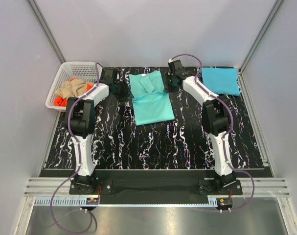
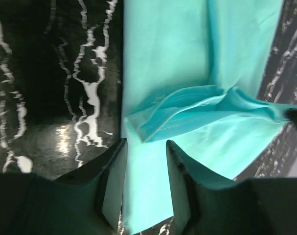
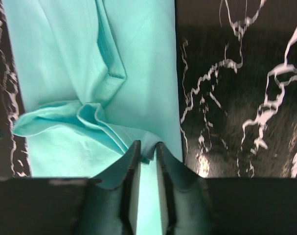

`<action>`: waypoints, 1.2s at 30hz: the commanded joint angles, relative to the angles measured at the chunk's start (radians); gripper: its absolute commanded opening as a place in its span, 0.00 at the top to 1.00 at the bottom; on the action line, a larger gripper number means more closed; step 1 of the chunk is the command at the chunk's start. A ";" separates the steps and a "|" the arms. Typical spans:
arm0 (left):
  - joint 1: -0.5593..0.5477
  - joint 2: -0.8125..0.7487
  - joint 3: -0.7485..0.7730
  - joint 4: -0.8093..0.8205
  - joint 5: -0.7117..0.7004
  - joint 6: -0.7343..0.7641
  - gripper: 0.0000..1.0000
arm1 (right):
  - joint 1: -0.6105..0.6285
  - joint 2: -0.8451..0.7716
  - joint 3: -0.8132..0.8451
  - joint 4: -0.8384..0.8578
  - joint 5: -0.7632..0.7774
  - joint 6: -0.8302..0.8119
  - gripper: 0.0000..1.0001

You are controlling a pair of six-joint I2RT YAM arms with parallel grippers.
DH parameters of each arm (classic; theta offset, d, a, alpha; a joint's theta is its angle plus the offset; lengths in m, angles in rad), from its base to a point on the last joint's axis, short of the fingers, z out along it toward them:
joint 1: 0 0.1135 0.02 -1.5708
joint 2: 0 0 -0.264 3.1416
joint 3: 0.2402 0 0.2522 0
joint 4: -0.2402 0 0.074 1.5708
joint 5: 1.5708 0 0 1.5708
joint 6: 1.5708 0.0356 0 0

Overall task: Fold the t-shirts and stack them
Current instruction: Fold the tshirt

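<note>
The mint-teal t-shirt (image 1: 152, 98) lies crooked at the table's back, so my left gripper and my right gripper should pull its near folded corners (image 1: 137, 123) towards me before folding it further.
The mint-teal t-shirt (image 1: 150, 98) lies partly folded at the table's back centre, sleeves turned inward. My left gripper (image 1: 121, 89) is at its left edge; in the left wrist view (image 2: 146, 144) the jaws stand open, astride the shirt's edge (image 2: 187, 54), gripping nothing. My right gripper (image 1: 170, 82) is at the shirt's right edge; in the right wrist view (image 3: 148, 146) the jaws are nearly closed, pinching a raised fold of the mint-teal cloth (image 3: 65, 58). A folded sky-blue t-shirt (image 1: 220, 80) lies at the back right. A tan t-shirt (image 1: 72, 89) and an orange one (image 1: 57, 102) lie in the basket.
A white lattice basket (image 1: 70, 66) stands at the back left, on the mat's corner. The black marbled mat (image 1: 153, 142) covers the table. Grey walls close in the back and both sides.
</note>
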 commanded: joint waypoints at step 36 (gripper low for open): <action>0.047 0.041 0.049 0.349 0.133 0.008 0.48 | -0.098 -0.213 -0.283 -0.018 -0.133 -0.086 0.53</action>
